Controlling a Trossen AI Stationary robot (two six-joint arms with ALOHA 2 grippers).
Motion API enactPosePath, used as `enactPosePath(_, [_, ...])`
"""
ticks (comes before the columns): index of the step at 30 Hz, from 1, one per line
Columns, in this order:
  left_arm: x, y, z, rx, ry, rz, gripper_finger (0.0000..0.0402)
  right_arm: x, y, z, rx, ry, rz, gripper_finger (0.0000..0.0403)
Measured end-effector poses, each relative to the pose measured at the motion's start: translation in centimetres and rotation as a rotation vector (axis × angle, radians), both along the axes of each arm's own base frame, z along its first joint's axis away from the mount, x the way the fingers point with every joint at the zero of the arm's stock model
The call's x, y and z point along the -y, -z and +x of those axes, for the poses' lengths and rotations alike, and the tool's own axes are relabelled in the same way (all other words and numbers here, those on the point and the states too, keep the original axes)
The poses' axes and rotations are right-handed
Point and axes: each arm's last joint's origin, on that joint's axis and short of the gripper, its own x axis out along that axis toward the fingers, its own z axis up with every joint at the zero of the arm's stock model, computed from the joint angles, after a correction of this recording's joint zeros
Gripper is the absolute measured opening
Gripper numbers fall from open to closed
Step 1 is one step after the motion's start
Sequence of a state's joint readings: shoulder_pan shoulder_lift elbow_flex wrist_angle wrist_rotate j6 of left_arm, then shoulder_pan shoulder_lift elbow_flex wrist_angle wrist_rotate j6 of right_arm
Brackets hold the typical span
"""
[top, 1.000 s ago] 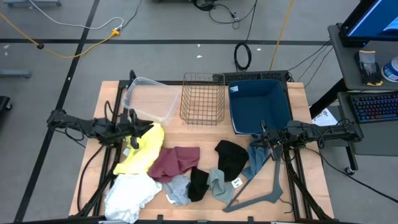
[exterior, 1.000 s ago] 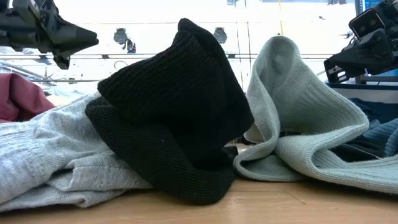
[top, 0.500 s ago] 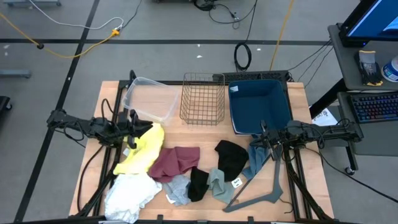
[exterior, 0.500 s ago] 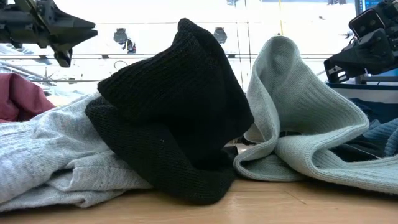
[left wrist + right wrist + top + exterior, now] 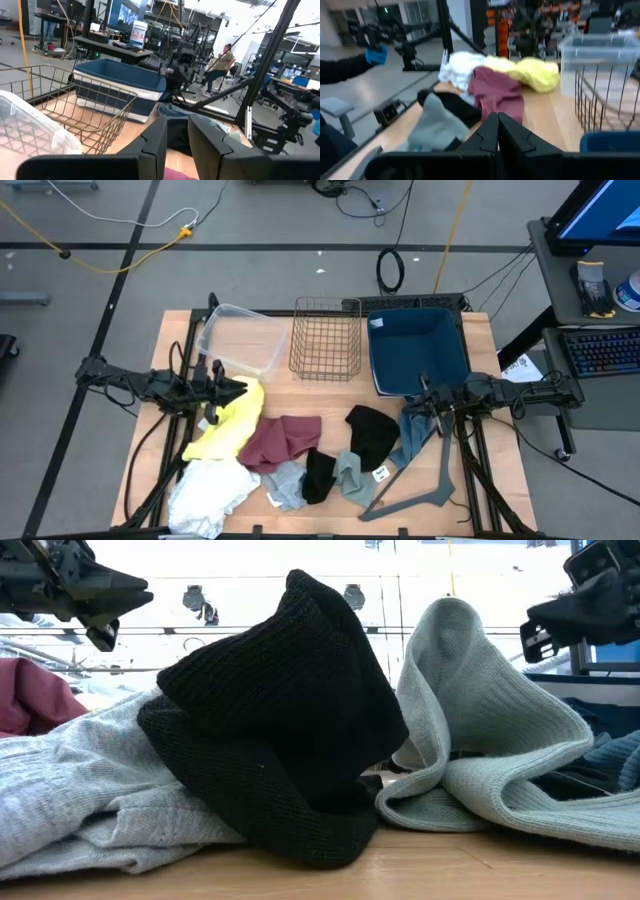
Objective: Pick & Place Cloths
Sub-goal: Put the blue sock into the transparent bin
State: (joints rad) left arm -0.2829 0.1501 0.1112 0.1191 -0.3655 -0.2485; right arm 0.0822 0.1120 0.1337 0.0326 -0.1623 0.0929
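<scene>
The grey-blue cloth (image 5: 414, 426) is below my right gripper, which points level and is closed, so I should tilt the gripper's fingers down, pull back and open them over the cloth (image 5: 408, 447).
The cloths lie in a loose heap on the near half of the wooden table: yellow (image 5: 232, 423), white (image 5: 208, 492), maroon (image 5: 283, 442), light grey (image 5: 286, 486), two black ones (image 5: 372, 435) (image 5: 320, 475), pale grey-green (image 5: 352, 476) and grey-blue (image 5: 412, 436). My left gripper (image 5: 238, 388) hovers level above the yellow cloth's far end, slightly open with nothing between its fingers (image 5: 155, 137). My right gripper (image 5: 408, 403) hovers level above the grey-blue cloth, shut and holding nothing (image 5: 497, 122). In the low view a black cloth (image 5: 280, 720) and the grey-green one (image 5: 480, 740) fill the foreground.
A clear plastic bin (image 5: 240, 340), a wire basket (image 5: 326, 338) and a blue bin (image 5: 418, 352) stand in a row along the far edge. A grey hanger (image 5: 438, 497) lies near the front right. A seated person (image 5: 222, 62) is in the room beyond.
My left gripper has turned a little in place above the yellow cloth. My right gripper has tipped its fingers slightly upward. Neither has shifted over the table, and the cloths lie as before.
</scene>
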Motion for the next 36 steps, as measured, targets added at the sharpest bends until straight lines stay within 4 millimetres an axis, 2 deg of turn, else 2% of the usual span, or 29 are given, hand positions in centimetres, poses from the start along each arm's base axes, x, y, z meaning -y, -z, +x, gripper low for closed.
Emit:
enactPosePath(2, [0.0,0.0,0.0,-0.005,-0.001,0.001,0.0081,-0.1,-0.4,0.0,0.045,-0.027,-0.012,0.0004])
enactPosePath(6, [0.0,0.2,0.0,-0.02,0.0,0.01,0.0081,-0.3,-1.0,-0.1,0.157,-0.109,-0.153,0.0004])
enactPosePath(10, [0.0,0.2,0.0,-0.02,-0.001,0.013,0.0081,-0.4,-1.4,0.1,0.212,-0.117,-0.229,0.0004])
enactPosePath(21, [0.0,0.2,0.0,-0.02,-0.001,0.015,0.0081,-0.5,-0.7,1.7,0.128,-0.128,-0.247,0.0004])
enactPosePath(29, [0.0,0.2,0.0,-0.02,-0.002,0.019,0.0081,-1.5,-2.5,3.9,0.094,-0.194,-0.312,0.0004])
enactPosePath(36, [0.0,0.2,0.0,-0.025,-0.007,0.076,0.0081,-3.2,-3.9,6.9,0.028,-0.29,-0.384,0.0004])
